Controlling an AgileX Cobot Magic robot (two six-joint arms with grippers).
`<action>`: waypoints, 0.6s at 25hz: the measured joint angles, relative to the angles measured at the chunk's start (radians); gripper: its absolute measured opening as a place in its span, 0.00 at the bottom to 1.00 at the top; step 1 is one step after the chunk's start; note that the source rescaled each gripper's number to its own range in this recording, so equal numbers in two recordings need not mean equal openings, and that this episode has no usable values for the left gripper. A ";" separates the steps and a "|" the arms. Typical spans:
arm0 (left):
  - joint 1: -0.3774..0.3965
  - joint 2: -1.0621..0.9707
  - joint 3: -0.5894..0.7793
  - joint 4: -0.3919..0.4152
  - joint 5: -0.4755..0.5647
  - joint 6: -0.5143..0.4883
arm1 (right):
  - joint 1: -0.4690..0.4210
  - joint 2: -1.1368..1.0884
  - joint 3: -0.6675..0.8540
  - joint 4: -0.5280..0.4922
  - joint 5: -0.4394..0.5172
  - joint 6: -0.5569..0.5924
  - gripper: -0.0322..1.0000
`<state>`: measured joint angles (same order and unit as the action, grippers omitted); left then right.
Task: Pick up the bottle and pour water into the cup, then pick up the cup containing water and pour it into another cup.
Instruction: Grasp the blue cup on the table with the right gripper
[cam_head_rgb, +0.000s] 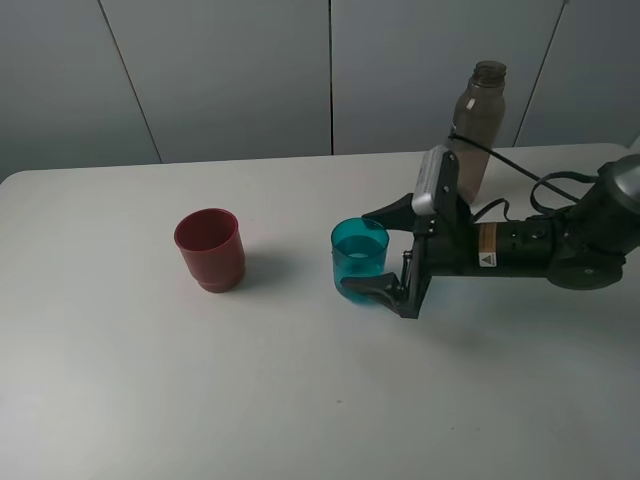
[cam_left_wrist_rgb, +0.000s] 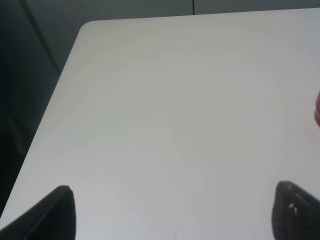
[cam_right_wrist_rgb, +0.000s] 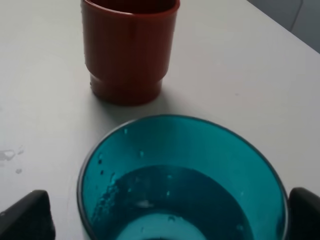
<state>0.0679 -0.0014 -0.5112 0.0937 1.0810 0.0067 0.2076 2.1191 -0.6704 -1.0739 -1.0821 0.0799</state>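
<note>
I expect the teal cup (cam_head_rgb: 360, 257) to keep its water in until I tip it steeply over the dark red cup, because the waterline (cam_right_wrist_rgb: 176, 168) is well below the teal cup's rim.
The cup (cam_head_rgb: 360, 262), a teal translucent tumbler with water in it (cam_right_wrist_rgb: 185, 180), stands upright mid-table. My right gripper (cam_head_rgb: 366, 252) is open, its two black fingers flanking the cup on either side without squeezing it (cam_right_wrist_rgb: 165, 215). To the left stands another cup (cam_head_rgb: 210, 248), dark red and upright, which the right wrist view shows beyond the teal one (cam_right_wrist_rgb: 130, 50). The bottle (cam_head_rgb: 480, 125), tall, smoky and uncapped, stands upright behind the right arm. My left gripper (cam_left_wrist_rgb: 175, 212) is open over bare table, holding nothing.
The white table (cam_head_rgb: 300, 400) has a rounded far-left corner (cam_left_wrist_rgb: 87, 27). A black cable (cam_head_rgb: 520, 170) runs from the right arm past the bottle. A few water droplets (cam_right_wrist_rgb: 10, 156) lie on the tabletop near the teal cup.
</note>
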 joint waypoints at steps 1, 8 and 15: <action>0.000 0.000 0.000 0.000 0.000 0.000 | 0.000 0.000 0.000 0.000 -0.002 0.006 0.99; 0.000 0.000 0.000 0.000 0.000 0.000 | 0.031 0.000 0.000 0.033 -0.004 0.079 0.99; 0.000 0.000 0.000 0.000 0.000 0.000 | 0.056 0.000 0.000 0.077 0.015 0.085 0.99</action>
<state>0.0679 -0.0014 -0.5112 0.0937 1.0810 0.0067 0.2639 2.1191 -0.6704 -0.9968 -1.0674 0.1646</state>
